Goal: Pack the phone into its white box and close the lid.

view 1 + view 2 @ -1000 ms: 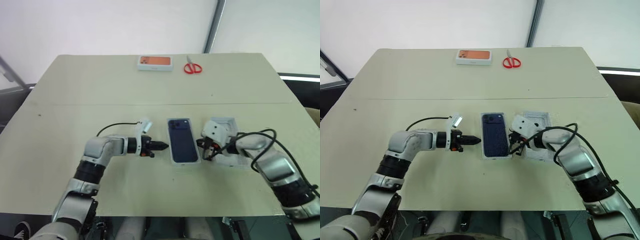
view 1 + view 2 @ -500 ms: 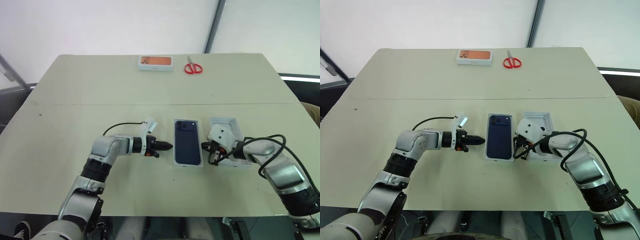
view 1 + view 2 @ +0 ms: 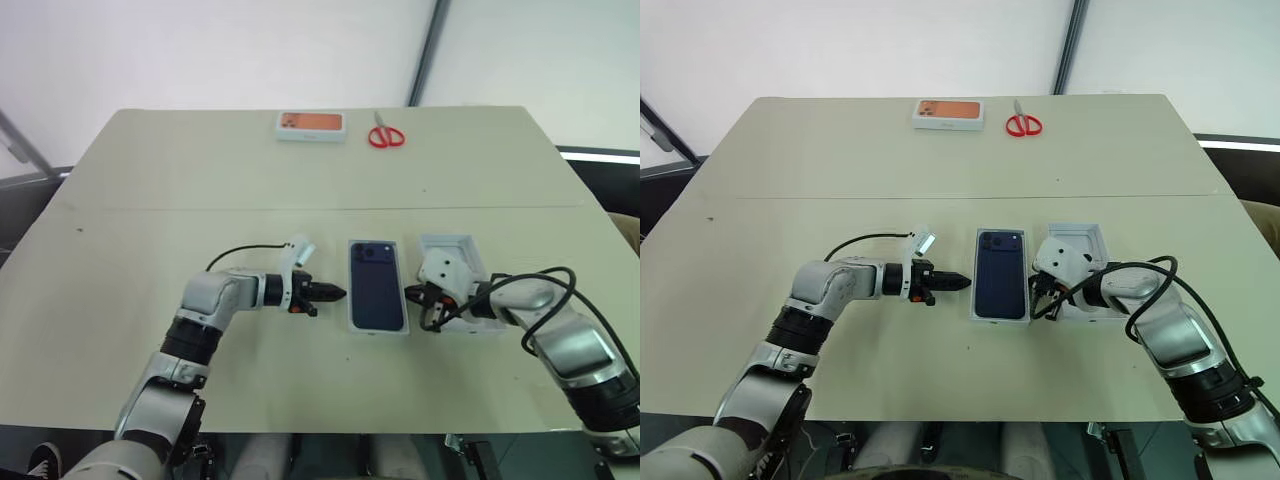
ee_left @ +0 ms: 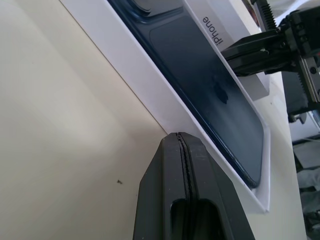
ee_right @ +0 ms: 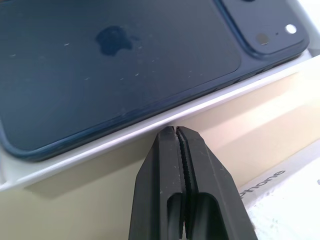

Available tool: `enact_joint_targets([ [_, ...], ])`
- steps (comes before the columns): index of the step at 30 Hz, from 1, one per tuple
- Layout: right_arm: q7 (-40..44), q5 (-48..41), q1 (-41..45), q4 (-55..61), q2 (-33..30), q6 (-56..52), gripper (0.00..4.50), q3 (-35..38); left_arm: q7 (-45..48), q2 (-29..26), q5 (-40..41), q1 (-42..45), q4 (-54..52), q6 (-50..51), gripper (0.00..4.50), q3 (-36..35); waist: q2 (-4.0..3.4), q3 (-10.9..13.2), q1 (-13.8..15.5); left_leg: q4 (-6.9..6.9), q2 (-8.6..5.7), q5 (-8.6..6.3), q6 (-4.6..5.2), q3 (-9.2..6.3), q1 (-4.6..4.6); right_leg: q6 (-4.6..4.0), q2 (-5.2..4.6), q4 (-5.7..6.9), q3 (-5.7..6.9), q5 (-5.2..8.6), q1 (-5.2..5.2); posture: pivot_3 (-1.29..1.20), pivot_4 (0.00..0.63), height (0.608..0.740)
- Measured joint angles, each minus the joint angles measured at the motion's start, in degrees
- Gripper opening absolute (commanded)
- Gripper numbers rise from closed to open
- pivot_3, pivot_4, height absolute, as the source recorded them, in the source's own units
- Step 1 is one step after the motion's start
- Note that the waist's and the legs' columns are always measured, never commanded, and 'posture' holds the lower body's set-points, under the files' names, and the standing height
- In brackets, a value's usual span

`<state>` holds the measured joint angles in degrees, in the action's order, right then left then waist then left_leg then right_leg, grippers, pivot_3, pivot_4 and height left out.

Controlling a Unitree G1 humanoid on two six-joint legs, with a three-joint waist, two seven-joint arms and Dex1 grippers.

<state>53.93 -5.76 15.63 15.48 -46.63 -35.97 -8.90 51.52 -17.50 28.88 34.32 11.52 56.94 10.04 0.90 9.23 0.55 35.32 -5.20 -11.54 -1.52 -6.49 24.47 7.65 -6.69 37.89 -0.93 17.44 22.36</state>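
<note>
My right gripper has a lid to turn over: the lid lies with its inside up [image 3: 450, 244], so next the gripper pinches the lid's side [image 5: 285, 170] nearest the box and flips the lid above the phone.
The dark blue phone [image 3: 376, 285] lies back up inside the white box [image 3: 380, 331] at the middle of the table. Just right of it rests the lid [image 3: 452, 244], its white inside facing up. My left gripper [image 3: 338, 294] is shut and points at the box's left wall; in the left wrist view its tip [image 4: 179, 137] is just short of that wall [image 4: 135, 75]. My right gripper [image 3: 1038, 300] is shut too, between box and lid, its tip [image 5: 175, 131] at the box's right wall [image 5: 100, 145]. Neither holds anything.
A white box with an orange picture [image 3: 310, 125] and red scissors [image 3: 385, 135] lie at the far edge of the table. A black cable [image 3: 235, 252] loops over my right forearm.
The white box with the phone lies slightly further right and straighter than a second ago, and my left gripper has followed it. Nothing has moved much over the last half second.
</note>
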Motion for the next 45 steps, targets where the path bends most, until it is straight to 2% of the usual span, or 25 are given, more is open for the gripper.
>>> enact_joint_targets([
  [8, 0.48, -0.84, -0.02, 0.14, -2.29, -0.37, 0.07, 2.0, 1.93, -5.72, 0.39, -1.65, -3.12, -1.95, 0.02, -2.65, 0.0, 0.01, 0.0, -0.02, 0.01, 0.0, 0.0, 0.01, 0.01, 0.0, -0.01, 0.0, -0.01, 0.0, 0.03, 0.0, 0.15, 0.74],
  [9, 0.54, -1.11, -0.06, 0.28, -2.67, -0.68, 0.3, 2.28, 2.37, -6.26, 0.56, -1.9, -3.58, -2.47, 0.26, -3.13, 0.0, 0.01, 0.0, -0.02, 0.01, 0.0, 0.0, 0.01, 0.01, -0.01, -0.01, -0.01, -0.01, 0.0, 0.02, 0.0, 0.15, 0.74],
  [11, 0.51, -3.18, -0.09, 1.22, -2.77, -3.54, 0.91, 3.98, 3.38, -7.32, 1.38, -2.07, -3.72, -2.99, 0.88, -4.67, 0.03, 0.03, 0.03, -0.02, 0.03, 0.0, 0.0, 0.0, 0.01, -0.01, -0.01, -0.01, -0.01, 0.0, 0.03, 0.0, 0.15, 0.74],
  [13, -0.15, -6.01, 0.35, 3.35, -1.74, -7.75, 1.84, 6.53, 4.28, -9.02, 2.05, -2.01, -3.68, -4.44, 1.8, -6.98, 0.03, 0.03, 0.02, -0.02, 0.03, 0.0, 0.0, -0.01, 0.01, -0.01, -0.01, -0.01, -0.01, 0.0, 0.03, 0.0, 0.15, 0.74],
  [18, -5.98, -9.13, 3.18, 6.02, 0.51, -16.93, 4.5, 10.62, 6.42, -11.62, 1.76, -1.76, -3.67, -12.84, 4.45, -10.57, 0.03, 0.03, 0.04, -0.05, 0.03, 0.0, 0.0, 0.01, 0.02, -0.02, -0.05, -0.02, -0.02, 0.0, 0.06, 0.0, 0.15, 0.74],
  [24, -14.9, -10.06, 5.5, 9.48, 1.15, -33.19, 4.5, 13.72, 12.61, -13.7, 3.67, -6.68, -6.8, -20.21, 4.48, -13.5, 0.02, 0.04, 0.04, -0.1, 0.06, 0.0, 0.0, 0.01, 0.04, -0.04, -0.1, -0.1, -0.03, 0.0, 0.08, 0.0, 0.15, 0.74],
  [28, -18.21, -13.08, 5.94, 12.29, 6.33, -46.52, 4.5, 18.28, 17.97, -16.42, 5.55, -10.27, -9.18, -23.29, 4.48, -14.48, 0.01, 0.03, -0.13, -0.14, 0.11, -0.01, 0.01, 0.01, 0.04, -0.05, -0.09, -0.12, -0.06, 0.0, 0.09, 0.0, 0.15, 0.74],
  [31, -20.43, -14.33, 5.94, 14.77, 8.26, -53.2, 4.5, 18.21, 19.78, -16.76, 5.09, -11.47, -8.91, -27.82, 4.48, -15.33, -0.01, 0.04, -0.1, -0.13, 0.09, -0.01, 0.01, 0.03, 0.04, -0.05, -0.1, -0.12, -0.06, 0.0, 0.09, 0.0, 0.15, 0.74],
  [36, -25.16, -15.6, 6.93, 18.0, 10.42, -56.12, 4.5, 16.28, 21.84, -17.38, 2.92, -11.83, -7.79, -33.75, 4.48, -15.13, -0.01, 0.04, 0.01, -0.14, 0.08, -0.01, 0.02, 0.03, 0.04, -0.05, -0.1, -0.15, -0.05, -0.01, 0.08, 0.0, 0.15, 0.74],
  [45, -34.84, -16.65, 4.38, 18.59, 13.32, -56.13, 4.5, 14.28, 23.43, -18.01, 2.28, -16.34, -10.55, -35.8, 4.48, -13.09, -0.04, 0.05, -0.32, -0.16, 0.1, -0.01, 0.02, 0.03, 0.03, -0.05, -0.08, -0.16, -0.05, -0.01, 0.08, 0.0, 0.15, 0.74],
])
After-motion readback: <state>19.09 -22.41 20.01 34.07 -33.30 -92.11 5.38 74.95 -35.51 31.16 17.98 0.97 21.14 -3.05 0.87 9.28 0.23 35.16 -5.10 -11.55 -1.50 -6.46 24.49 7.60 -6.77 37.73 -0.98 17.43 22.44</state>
